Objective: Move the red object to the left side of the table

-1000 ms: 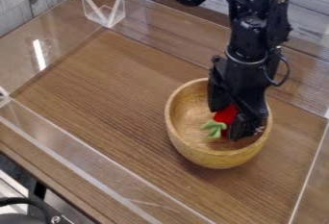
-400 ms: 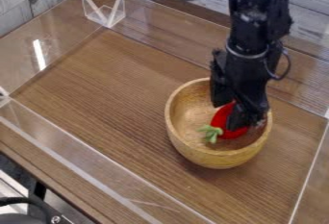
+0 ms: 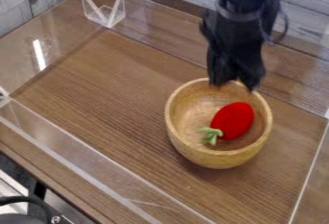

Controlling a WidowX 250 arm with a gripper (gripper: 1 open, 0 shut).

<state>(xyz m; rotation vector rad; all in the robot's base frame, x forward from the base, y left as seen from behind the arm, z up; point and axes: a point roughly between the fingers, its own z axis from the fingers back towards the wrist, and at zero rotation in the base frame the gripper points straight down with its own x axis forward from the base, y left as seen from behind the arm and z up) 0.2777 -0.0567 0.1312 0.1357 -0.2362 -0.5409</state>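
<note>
I should open my gripper and lower it over the red object [image 3: 234, 119], as my gripper hangs empty above the bowl's far rim [image 3: 213, 82], short of the red object.
The red object [image 3: 233, 118], a small oval toy fruit with a green stem end, lies inside the round wooden bowl [image 3: 180, 128] on the right part of the table [image 3: 103, 93]. My gripper [image 3: 240, 77] hangs above the bowl's far rim, clear of the red object. Its dark fingers look spread apart with nothing between them; the gripper is blurred.
Low clear acrylic walls [image 3: 77, 165] border the tabletop. A small clear acrylic stand [image 3: 103, 10] sits at the back left corner. Bare wood stretches to the left of the bowl.
The gripper has risen out of the bowl toward its far rim and is open and empty. The red object stays in the bowl, now fully uncovered.
</note>
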